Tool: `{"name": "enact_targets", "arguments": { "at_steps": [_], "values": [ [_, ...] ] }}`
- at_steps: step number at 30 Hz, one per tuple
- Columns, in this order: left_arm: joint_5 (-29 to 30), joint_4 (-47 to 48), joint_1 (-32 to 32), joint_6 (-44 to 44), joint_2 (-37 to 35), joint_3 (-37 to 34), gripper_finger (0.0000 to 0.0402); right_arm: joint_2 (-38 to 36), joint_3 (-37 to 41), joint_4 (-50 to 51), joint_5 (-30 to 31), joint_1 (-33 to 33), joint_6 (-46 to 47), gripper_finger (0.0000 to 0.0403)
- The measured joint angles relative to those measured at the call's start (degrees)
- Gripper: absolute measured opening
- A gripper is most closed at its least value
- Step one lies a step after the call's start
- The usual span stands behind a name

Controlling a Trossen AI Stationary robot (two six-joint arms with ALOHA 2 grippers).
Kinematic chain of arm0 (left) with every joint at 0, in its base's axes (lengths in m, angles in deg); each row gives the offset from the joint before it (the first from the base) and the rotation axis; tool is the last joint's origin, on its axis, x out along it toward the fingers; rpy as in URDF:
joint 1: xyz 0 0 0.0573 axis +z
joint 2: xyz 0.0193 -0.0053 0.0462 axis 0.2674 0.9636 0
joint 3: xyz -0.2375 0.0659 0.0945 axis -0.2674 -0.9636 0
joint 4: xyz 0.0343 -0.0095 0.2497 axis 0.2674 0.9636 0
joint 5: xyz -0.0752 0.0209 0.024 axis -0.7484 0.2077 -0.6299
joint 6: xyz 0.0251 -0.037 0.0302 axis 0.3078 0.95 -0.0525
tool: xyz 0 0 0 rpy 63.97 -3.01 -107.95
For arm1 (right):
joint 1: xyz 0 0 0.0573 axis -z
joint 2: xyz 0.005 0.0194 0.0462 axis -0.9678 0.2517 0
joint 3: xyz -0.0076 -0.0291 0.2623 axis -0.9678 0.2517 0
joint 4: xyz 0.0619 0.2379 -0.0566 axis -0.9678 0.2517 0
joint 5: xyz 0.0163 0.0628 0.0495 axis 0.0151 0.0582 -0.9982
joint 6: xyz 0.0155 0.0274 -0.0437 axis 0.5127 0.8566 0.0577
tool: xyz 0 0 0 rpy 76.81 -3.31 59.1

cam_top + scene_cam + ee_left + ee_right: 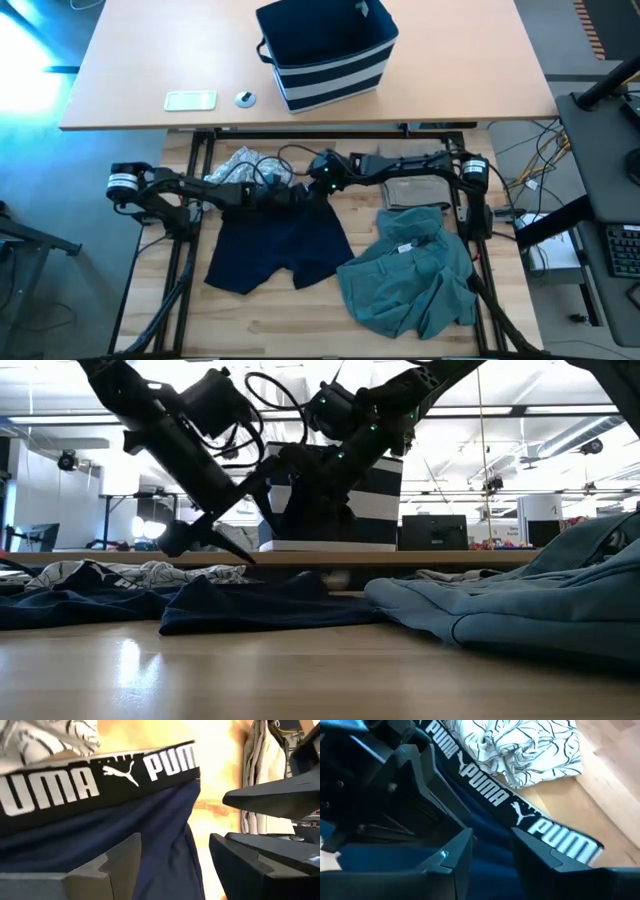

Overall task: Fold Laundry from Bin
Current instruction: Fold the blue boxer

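Observation:
The waistband's end (584,851) is flat and away from the patterned garment, so my right gripper should go next to the shorts' top corner (193,785) until it closes there.
Navy shorts (280,250) with a white-lettered black waistband (490,795) lie flat at the table's middle. Against the waistband's far side lies a grey-white patterned garment (238,165). A teal garment (410,280) is crumpled at the right, with a folded tan one (415,190) beyond it. The bin (325,50) stands on the far table. My left gripper (175,865) is open, low over the waistband's right end (288,196). My right gripper (492,850) is open, higher, just right of it (312,188). My left gripper slants down from the table's left, one finger (120,865) over the navy cloth below the waistband and the other (250,860) off its right edge. Whether the fingertips touch the cloth, I cannot tell.
A flat white object (190,100) and a small round one (245,98) lie on the far table, left of the bin. Bare wood shows along the near edge (280,320) in front of the shorts. The two arms stand close together over the waistband.

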Motion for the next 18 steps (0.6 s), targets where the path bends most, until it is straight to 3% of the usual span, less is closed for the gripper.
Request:
{"name": "enact_targets", "arguments": {
  "at_steps": [10,14,18],
  "values": [
    [0.9,-1.0,0.5,3.2,-1.0,-0.8,0.022,-0.2,1.1,14.3,6.3,2.9,2.2,0.0142],
    [-0.3,-4.3,1.8,4.5,-2.3,-4.3,0.022,-0.1,5.5,12.1,5.2,4.1,3.9,0.0142],
    [-4.3,-15.0,4.0,6.9,-2.6,-9.7,0.022,-0.1,9.8,4.2,1.5,3.9,4.0,0.0142]
  ]
}}
